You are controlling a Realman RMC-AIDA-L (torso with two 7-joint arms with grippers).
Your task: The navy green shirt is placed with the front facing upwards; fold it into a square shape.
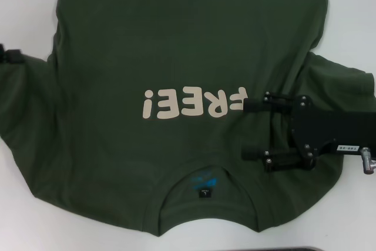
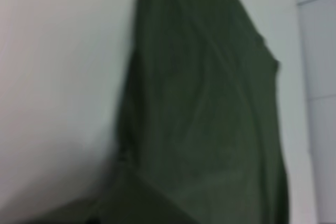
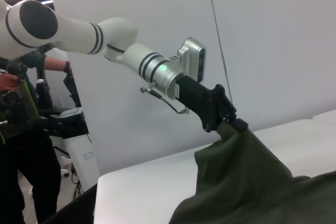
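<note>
The sleeve's end [image 3: 231, 132] is lifted and the chest [image 1: 108, 101] beside the lettering is flat and open, so the robot's left gripper goes on moving inward before it lets go of the sleeve there.
The navy green shirt [image 1: 153, 45] lies front up on the white table [image 1: 23, 204], its cream "FREE!" lettering [image 1: 194, 103] upside down and its collar with a small dark label [image 1: 204, 193] toward the near edge. My left gripper [image 1: 7, 56] shows only at the far left edge. Seen in the right wrist view, the left gripper [image 3: 233, 123] is shut on a sleeve and holds it lifted off the table [image 3: 157, 174]. The left wrist view shows green cloth [image 2: 205, 119], the white table and the wall. My right gripper [image 1: 244, 129] is open over the shirt's right shoulder, fingers pointing at the lettering.
A person [image 3: 21, 129] stands beyond the table's far end beside a dark equipment stand [image 3: 68, 121]. A white wall [image 3: 262, 35] rises behind the table. A dark strip [image 1: 294, 249] runs along the table's near edge.
</note>
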